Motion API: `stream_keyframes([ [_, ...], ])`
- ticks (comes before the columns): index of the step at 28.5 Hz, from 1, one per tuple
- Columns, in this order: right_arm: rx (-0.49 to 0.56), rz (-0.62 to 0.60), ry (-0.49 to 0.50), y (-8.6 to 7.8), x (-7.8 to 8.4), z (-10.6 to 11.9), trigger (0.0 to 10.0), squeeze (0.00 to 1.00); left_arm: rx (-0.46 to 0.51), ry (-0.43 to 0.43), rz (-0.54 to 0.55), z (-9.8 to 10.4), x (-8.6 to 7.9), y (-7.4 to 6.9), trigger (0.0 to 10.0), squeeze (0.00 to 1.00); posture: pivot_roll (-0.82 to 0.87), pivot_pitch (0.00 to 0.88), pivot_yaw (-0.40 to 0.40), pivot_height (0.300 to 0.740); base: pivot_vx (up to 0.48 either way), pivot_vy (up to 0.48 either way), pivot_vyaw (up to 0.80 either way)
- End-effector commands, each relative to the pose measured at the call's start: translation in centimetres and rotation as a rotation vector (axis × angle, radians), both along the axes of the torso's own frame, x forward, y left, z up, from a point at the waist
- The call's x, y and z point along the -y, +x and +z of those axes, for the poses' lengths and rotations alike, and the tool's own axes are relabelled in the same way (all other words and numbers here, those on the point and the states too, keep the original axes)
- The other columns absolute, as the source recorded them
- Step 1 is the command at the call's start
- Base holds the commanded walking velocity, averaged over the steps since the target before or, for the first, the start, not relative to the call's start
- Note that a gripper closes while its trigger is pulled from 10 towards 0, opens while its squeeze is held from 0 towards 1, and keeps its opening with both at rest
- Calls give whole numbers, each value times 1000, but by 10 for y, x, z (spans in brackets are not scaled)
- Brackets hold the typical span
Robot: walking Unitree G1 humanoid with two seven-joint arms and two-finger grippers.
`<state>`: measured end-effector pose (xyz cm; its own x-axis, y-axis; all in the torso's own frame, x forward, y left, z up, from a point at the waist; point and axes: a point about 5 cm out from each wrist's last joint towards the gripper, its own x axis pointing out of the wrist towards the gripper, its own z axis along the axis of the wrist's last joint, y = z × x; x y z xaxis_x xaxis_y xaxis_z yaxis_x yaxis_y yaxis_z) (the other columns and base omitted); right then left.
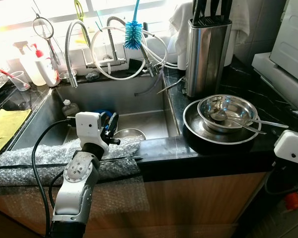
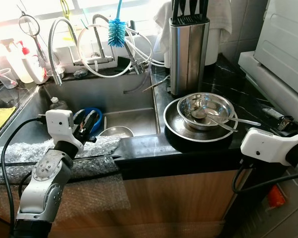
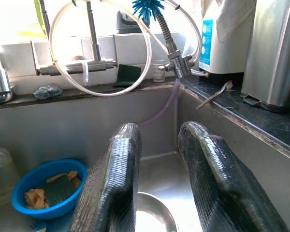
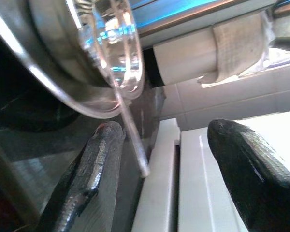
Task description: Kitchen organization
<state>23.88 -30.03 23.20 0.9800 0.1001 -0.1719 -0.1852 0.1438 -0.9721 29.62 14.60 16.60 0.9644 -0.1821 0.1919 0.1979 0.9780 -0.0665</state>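
My gripper will bring the silver fork [image 1: 272, 122] out alone when it lifts the fork, and the spoon will stay inside, because the handles spread apart [image 1: 253, 124] over the steel bowl's rim.
A steel bowl [image 1: 227, 110] holding a spoon [image 1: 260, 121] sits stacked in a wider steel dish, on the dark counter right of the sink [image 1: 114, 101]. Down in the sink lie a small steel bowl [image 1: 130, 133] and a blue bowl [image 3: 48, 188] of scraps. My left gripper [image 3: 157, 133] hovers over the sink's front edge, open and empty, pointing at the faucet wall. Just off the stacked dishes by the counter's right end, my right gripper [image 4: 164, 128] stands open, with the spoon's handle [image 4: 130, 130] between its fingers but untouched.
A steel knife block [image 1: 206, 49] stands behind the dishes. Hoses and a blue bottle brush [image 1: 134, 32] hang at the faucet. Bubble wrap [image 1: 35, 161] covers the front counter edge. A yellow cloth [image 1: 5, 124] and soap bottles [image 1: 39, 64] are at left, a white appliance [image 1: 288, 44] at right.
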Motion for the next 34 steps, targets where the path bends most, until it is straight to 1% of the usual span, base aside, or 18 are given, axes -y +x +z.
stream_keyframes([
  [1,1,13,-8,1,-2,1,10000,0,-11,-4,16,-2,-3,1,10000,0,-177,0,94,740,0,0,0],
  [4,5,13,-9,2,-2,2,10000,0,-11,-5,17,-2,-3,1,10000,0,-177,0,95,740,0,0,0],
  [5,2,10,-11,2,-1,1,1059,0,-12,-6,18,-2,-3,1,10000,0,-174,0,101,740,0,0,0],
  [6,-1,7,-11,3,-1,0,0,0,-12,-6,19,-2,-3,1,10000,0,-173,0,102,740,0,0,0],
  [16,2,26,2,5,-4,-2,0,0,-8,-5,7,-1,-1,1,10000,0,-178,0,105,740,0,0,0],
  [27,6,25,5,6,-3,-1,0,0,-10,-5,2,-1,0,2,10000,0,-175,0,103,740,0,0,0],
  [29,6,26,7,7,-5,-2,0,0,-13,-3,3,-2,0,2,10000,0,-175,0,102,740,0,0,0],
  [31,6,33,23,8,-10,-4,0,0,-17,-5,5,-2,1,1,10000,0,-174,0,101,740,0,0,0],
  [34,6,36,27,9,-11,-5,0,0,-18,-6,5,-3,1,1,10000,0,-172,0,101,740,0,0,0],
])
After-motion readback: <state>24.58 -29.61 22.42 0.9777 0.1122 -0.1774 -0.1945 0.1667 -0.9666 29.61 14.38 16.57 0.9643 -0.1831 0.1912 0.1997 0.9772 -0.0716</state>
